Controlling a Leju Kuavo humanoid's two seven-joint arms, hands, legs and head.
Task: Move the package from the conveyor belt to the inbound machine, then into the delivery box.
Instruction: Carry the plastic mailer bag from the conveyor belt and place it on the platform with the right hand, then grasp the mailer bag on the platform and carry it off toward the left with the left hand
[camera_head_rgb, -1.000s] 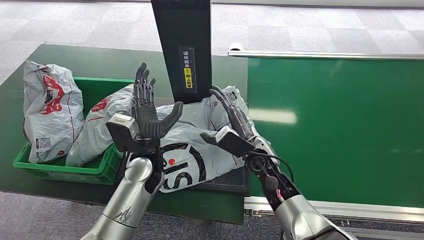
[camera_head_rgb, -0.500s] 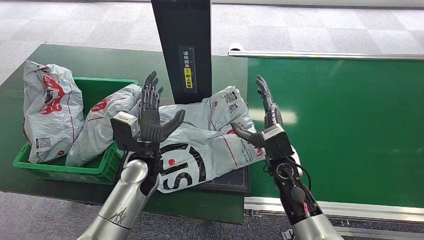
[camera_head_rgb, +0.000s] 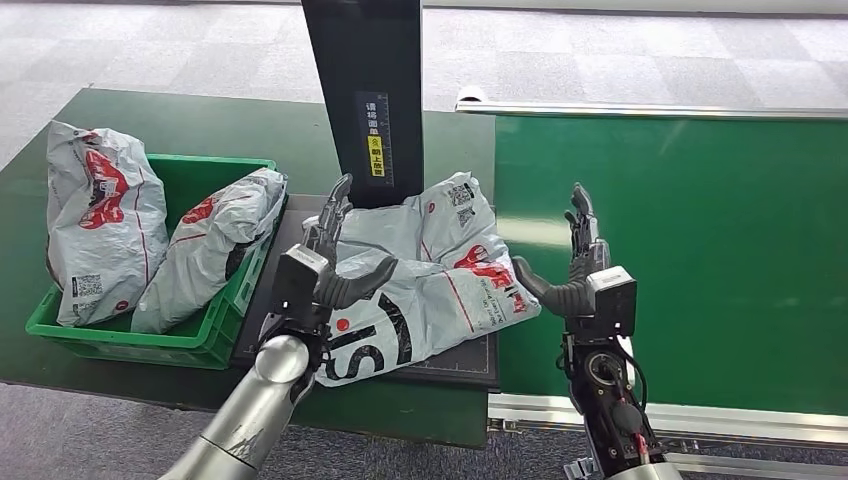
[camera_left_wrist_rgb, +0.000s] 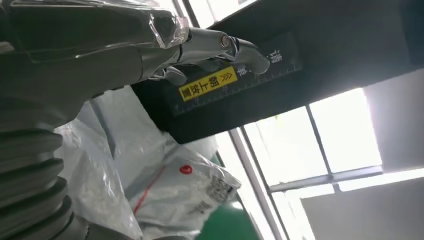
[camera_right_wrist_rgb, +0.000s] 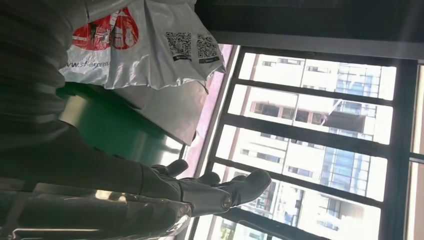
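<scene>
The grey package (camera_head_rgb: 440, 302) has a deep crease (camera_head_rgb: 425, 262) across it, so it will fold there and hang down over the delivery box when I carry it across.
A grey plastic package (camera_head_rgb: 425, 280) with red and black print lies on the dark platform of the inbound machine (camera_head_rgb: 455, 365), at the foot of its black post (camera_head_rgb: 365, 95). My left hand (camera_head_rgb: 325, 265) is raised over the package's left part, fingers spread, holding nothing. My right hand (camera_head_rgb: 580, 275) is off the package's right edge, above the green conveyor belt (camera_head_rgb: 700, 260), fingers up and apart, holding nothing. The package (camera_left_wrist_rgb: 180, 185) and the post's yellow label (camera_left_wrist_rgb: 207, 84) appear in the left wrist view. The right wrist view has the package's QR-code corner (camera_right_wrist_rgb: 150, 45).
A green delivery box (camera_head_rgb: 190, 340) stands left of the machine on the green table, with two grey packages (camera_head_rgb: 100, 220) (camera_head_rgb: 205, 250) standing in it. The belt's metal rail (camera_head_rgb: 650, 110) runs along its far edge.
The hands have drawn apart. The right hand swung right, off the package and over the belt. The left hand dropped lower and moved right. The package lies flatter.
</scene>
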